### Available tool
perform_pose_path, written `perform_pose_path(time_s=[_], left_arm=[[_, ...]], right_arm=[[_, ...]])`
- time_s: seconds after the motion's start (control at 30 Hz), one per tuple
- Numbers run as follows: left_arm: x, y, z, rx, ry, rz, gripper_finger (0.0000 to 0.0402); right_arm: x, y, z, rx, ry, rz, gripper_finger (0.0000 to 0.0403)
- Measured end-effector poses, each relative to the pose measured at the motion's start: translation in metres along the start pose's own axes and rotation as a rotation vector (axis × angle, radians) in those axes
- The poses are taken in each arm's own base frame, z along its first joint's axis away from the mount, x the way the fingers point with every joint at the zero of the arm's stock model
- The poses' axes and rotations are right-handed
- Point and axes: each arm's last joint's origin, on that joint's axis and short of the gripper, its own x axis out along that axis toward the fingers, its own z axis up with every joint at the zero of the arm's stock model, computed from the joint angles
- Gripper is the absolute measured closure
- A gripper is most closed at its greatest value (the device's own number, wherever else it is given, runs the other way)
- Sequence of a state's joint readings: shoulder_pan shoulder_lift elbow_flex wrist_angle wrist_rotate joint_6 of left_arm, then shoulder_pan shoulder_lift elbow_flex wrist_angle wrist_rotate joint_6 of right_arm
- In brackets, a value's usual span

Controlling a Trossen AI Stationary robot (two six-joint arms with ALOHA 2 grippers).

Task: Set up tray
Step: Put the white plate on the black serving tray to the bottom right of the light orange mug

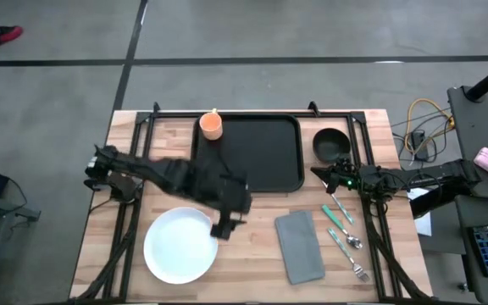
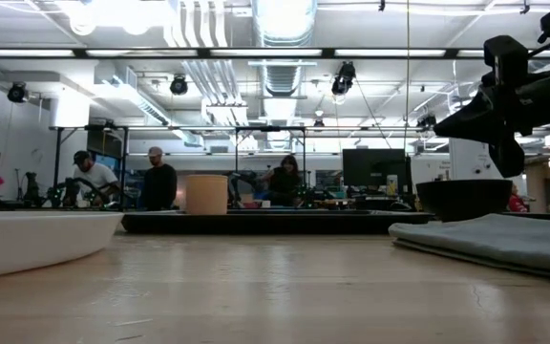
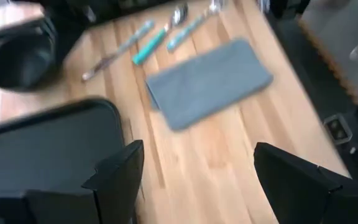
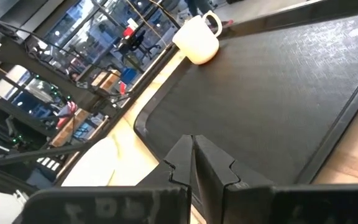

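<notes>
The robot's left gripper is open and the white plate's near rim (image 1: 183,281) lies free, so it should continue to move toward that rim until the fingers straddle and pinch it.
The black tray (image 1: 257,157) lies flat at the table's far middle, with an orange cup (image 1: 212,126) standing in its far left corner. The white plate (image 1: 179,246) sits near left, and the grey folded napkin (image 1: 300,246) lies near right. My left gripper (image 1: 224,227) is open and held above the wood between the tray's near edge and the plate; in the left wrist view (image 3: 194,177) it looks out toward the napkin (image 3: 209,81). My right gripper (image 1: 320,174) is shut and hovers beside the tray's right edge, in front of the black bowl (image 1: 330,142).
Teal-handled cutlery (image 1: 344,229) lies right of the napkin. Black frame rails run along the table's left, right and far sides. Bare wood shows between plate and napkin. People stand in the room beyond the table's far edge.
</notes>
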State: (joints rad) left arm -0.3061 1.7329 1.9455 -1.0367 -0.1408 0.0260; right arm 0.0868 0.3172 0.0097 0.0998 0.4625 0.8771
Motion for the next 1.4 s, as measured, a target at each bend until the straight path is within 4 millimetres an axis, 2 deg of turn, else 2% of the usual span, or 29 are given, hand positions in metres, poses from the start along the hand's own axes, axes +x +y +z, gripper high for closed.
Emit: perform_pose_path(time_s=[0.33, 0.63, 0.83, 1.07, 1.2, 1.4], left_arm=[[0.03, -0.074, -0.039, -0.026, 0.171, -0.078, 0.0121], [0.032, -0.127, -0.069, -0.087, 0.251, -0.102, 0.0121], [0.041, -0.161, -0.107, -0.112, 0.354, -0.102, 0.0121], [0.047, -0.211, -0.156, -0.063, 0.356, -0.199, 0.0121], [0.048, -0.225, -0.181, -0.008, 0.381, -0.211, 0.0121], [0.053, -0.234, -0.215, 0.012, 0.421, -0.219, 0.0121]], right_arm=[[0.0, 0.0, 0.0, -0.021, 0.0, -0.001, 0.0394], [0.0, -0.002, -0.002, -0.039, 0.018, -0.022, 0.0394], [0.0, -0.003, -0.002, -0.042, 0.021, -0.026, 0.0394], [0.0, -0.003, -0.002, -0.041, 0.021, -0.026, 0.0394], [0.0, -0.003, -0.002, -0.042, 0.021, -0.026, 0.0394], [0.0, -0.003, -0.002, -0.069, 0.022, -0.027, 0.0394]])
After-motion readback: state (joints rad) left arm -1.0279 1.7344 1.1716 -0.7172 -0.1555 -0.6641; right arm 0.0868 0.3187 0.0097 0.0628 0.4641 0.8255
